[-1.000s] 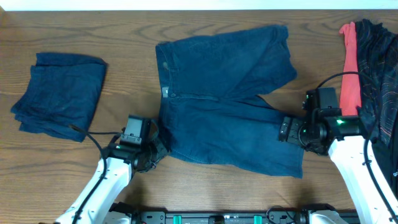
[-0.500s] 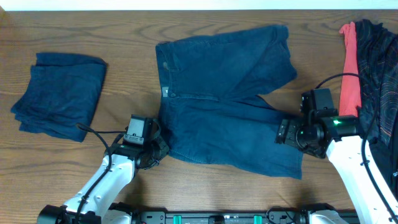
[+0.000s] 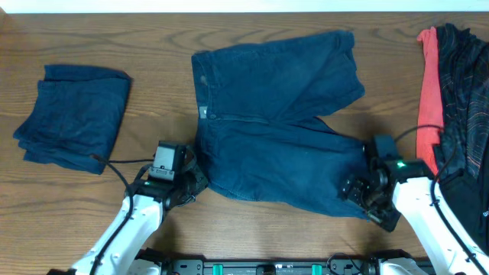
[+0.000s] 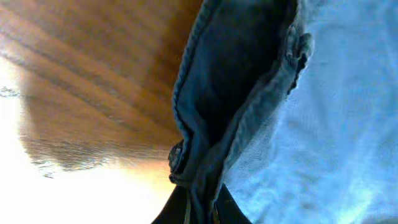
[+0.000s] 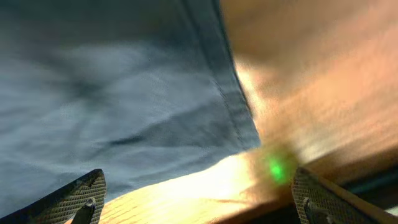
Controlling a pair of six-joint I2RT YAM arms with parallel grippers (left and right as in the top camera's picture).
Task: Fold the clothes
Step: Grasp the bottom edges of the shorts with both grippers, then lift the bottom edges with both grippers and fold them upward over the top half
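Note:
The robot's left gripper holds only the waistband's near corner [image 3: 205, 180], so its right gripper should grip the near leg's hem corner [image 3: 364, 216] before both grippers fold it over the far leg.
Dark navy shorts [image 3: 275, 130] lie spread flat mid-table, waistband to the left and two legs to the right. My left gripper [image 3: 192, 180] is shut on the near corner of the waistband; in the left wrist view the dark fabric edge [image 4: 205, 124] runs down into the closed fingertips [image 4: 177, 214]. My right gripper [image 3: 357, 191] stands open at the near leg's hem corner. The right wrist view shows that hem corner [image 5: 245, 134] just ahead of the wide-spread fingers [image 5: 81, 196], with bare wood between them.
A folded navy garment [image 3: 72, 114] lies at the far left. A coral-red garment [image 3: 429, 84] and a blackish speckled one [image 3: 467, 99] are piled at the right edge, beside my right arm. The wooden table [image 3: 153, 46] shows all around.
My left gripper has shut on the waistband corner. The right gripper has moved toward the table's front, along the hem to the near corner of the leg, staying open.

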